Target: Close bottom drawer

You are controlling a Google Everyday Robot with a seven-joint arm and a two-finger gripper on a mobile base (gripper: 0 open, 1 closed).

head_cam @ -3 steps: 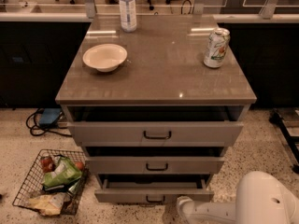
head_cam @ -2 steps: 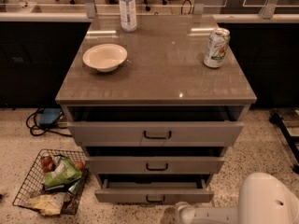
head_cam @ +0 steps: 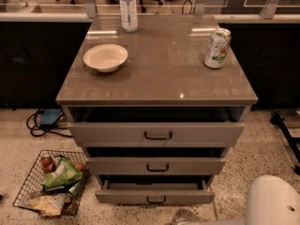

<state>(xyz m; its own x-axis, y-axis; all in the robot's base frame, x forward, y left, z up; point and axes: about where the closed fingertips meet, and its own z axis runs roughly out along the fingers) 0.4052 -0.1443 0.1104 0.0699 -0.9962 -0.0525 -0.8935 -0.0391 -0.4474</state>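
Note:
I can see that the bottom drawer (head_cam: 154, 183) still sticks out from the cabinet and my gripper is short of it. I should move forward and push the drawer's front beside the handle (head_cam: 182, 198).
The bottom drawer (head_cam: 154, 195) is the lowest of three grey-beige drawers in the cabinet (head_cam: 157, 60). It is pulled out a little, so a strip of its grey tray shows behind the front. Its small black bar handle (head_cam: 155, 200) is centred on the front. My gripper (head_cam: 182, 217) is at the bottom edge of the view, on the floor side just in front of the drawer and right of its handle, mostly cut off. The white arm shell (head_cam: 272, 200) fills the lower right corner.
The two upper drawers (head_cam: 157, 135) also stand slightly out. On the cabinet top are a white bowl (head_cam: 105, 56), a water bottle (head_cam: 128, 7) and a drink can (head_cam: 217, 48). A wire basket of snacks (head_cam: 50, 182) lies on the floor at left, with cables (head_cam: 42, 122) behind it.
The gripper and arm have dropped lower in the view, so less of them shows. The bottom drawer stands out about as far as before.

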